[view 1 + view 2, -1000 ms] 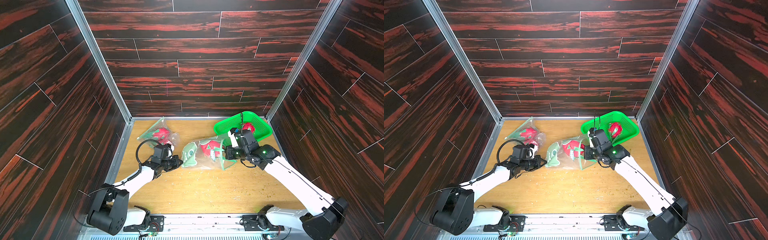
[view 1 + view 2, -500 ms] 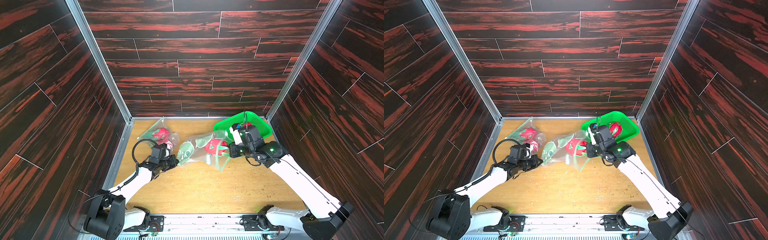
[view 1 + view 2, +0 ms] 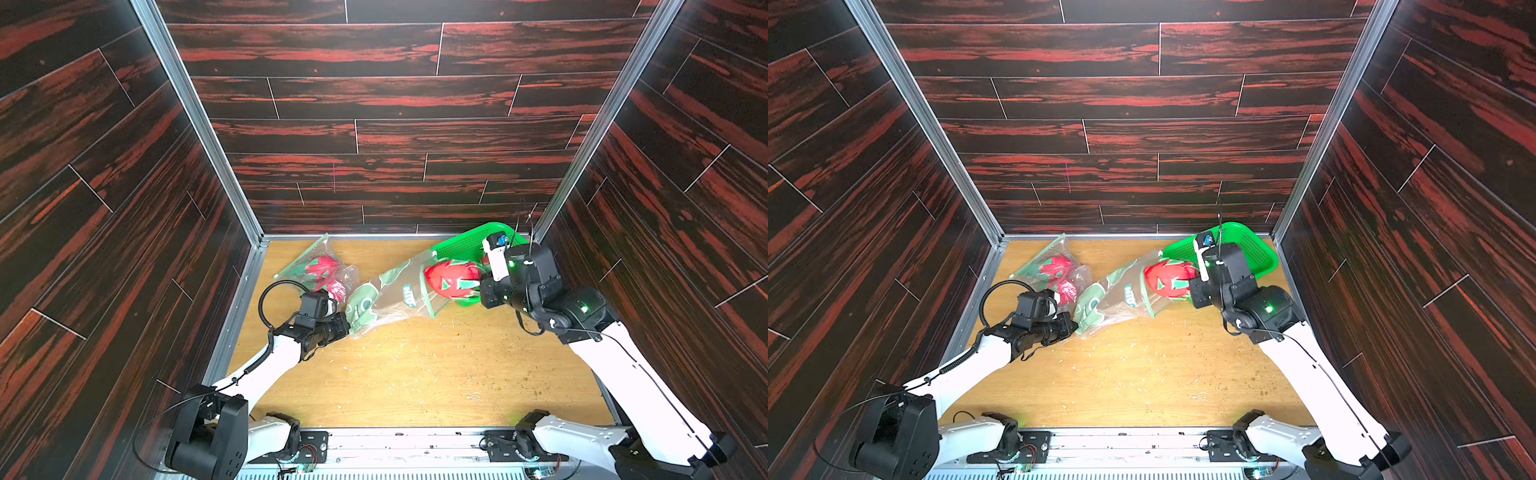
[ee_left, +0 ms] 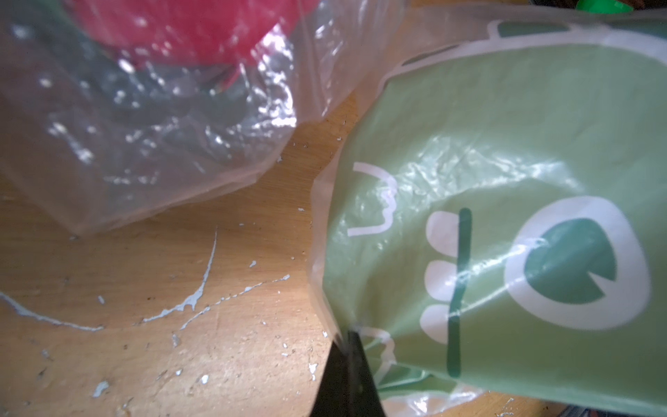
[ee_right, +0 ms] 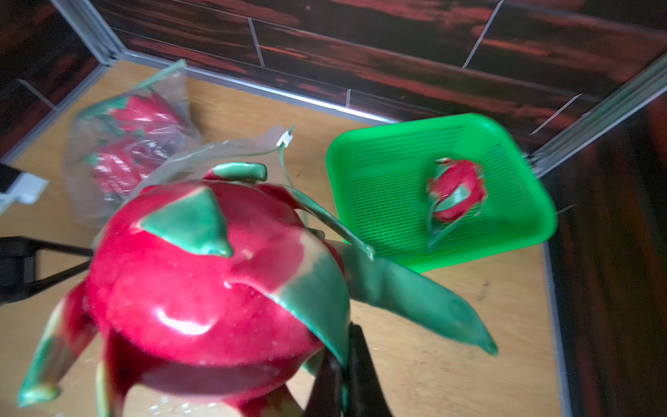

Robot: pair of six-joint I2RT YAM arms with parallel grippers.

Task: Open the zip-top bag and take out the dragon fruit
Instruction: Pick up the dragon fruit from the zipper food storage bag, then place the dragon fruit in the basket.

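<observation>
My left gripper is holding back the bag's bottom corner (image 3: pixel 354 329), so my right gripper should keep pulling the dragon fruit until it is inside the green basket (image 3: pixel 1255 244).
A clear zip-top bag (image 3: pixel 390 291) printed with a green cartoon lies stretched across the middle of the table. My left gripper (image 4: pixel 348 339) is shut on its bottom corner, as both top views (image 3: pixel 1073 326) show. My right gripper (image 5: pixel 346 346) is shut on a green scale of a red-pink dragon fruit (image 5: pixel 202 281). That dragon fruit (image 3: pixel 453 280) hangs at the bag's open mouth, mostly outside it, beside the green basket (image 3: pixel 461 247). The bag's zip edge still drapes over its far side.
A second clear bag (image 3: pixel 320 266) holding two dragon fruits lies at the back left, close to my left gripper. The green perforated basket (image 5: pixel 397 151) in the back right corner holds one dragon fruit (image 5: pixel 456 189). Dark walls enclose the table on three sides.
My right gripper has drawn the dragon fruit toward the basket and out of the bag's mouth. The bag has stretched long, and my left gripper has pulled its corner back to the left.
</observation>
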